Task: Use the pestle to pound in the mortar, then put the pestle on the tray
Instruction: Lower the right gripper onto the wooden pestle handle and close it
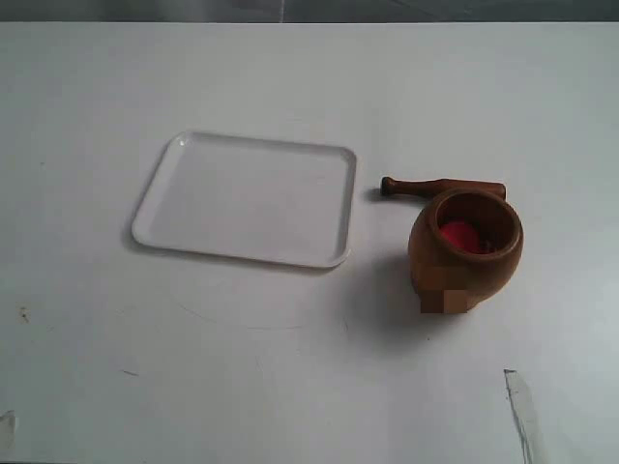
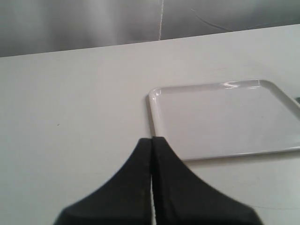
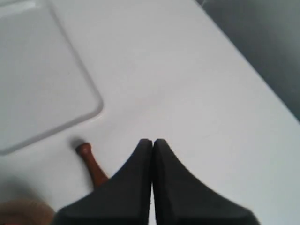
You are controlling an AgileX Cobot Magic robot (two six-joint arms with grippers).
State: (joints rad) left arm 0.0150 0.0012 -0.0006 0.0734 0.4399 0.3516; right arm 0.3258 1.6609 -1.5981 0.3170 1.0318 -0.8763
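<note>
My right gripper should go on down to the slim handle (image 1: 413, 188) before it closes behind the knob, because the pestle's small knob (image 1: 388, 186) is clear of both the mortar and the tray.
The brown wooden mortar (image 1: 465, 251) stands upright on the white table, right of centre, with something red inside it. Just behind it the dark pestle (image 1: 426, 188) lies flat, its small knob pointing toward the white tray (image 1: 247, 199) on the left. Neither arm shows in the exterior view. My left gripper (image 2: 152, 139) is shut and holds nothing, hovering well away from the tray (image 2: 225, 117). My right gripper (image 3: 152, 141) is shut and holds nothing, above the table beside the pestle (image 3: 91, 164), whose thick end its fingers hide. A blurred edge of the mortar (image 3: 23, 213) shows nearby.
The white table (image 1: 290, 377) spreads all round the objects. Its far edge (image 1: 309, 21) meets a grey backdrop. A small torn mark (image 1: 517, 396) lies near the front right. A corner of the tray (image 3: 42, 79) lies beyond the pestle's knob in the right wrist view.
</note>
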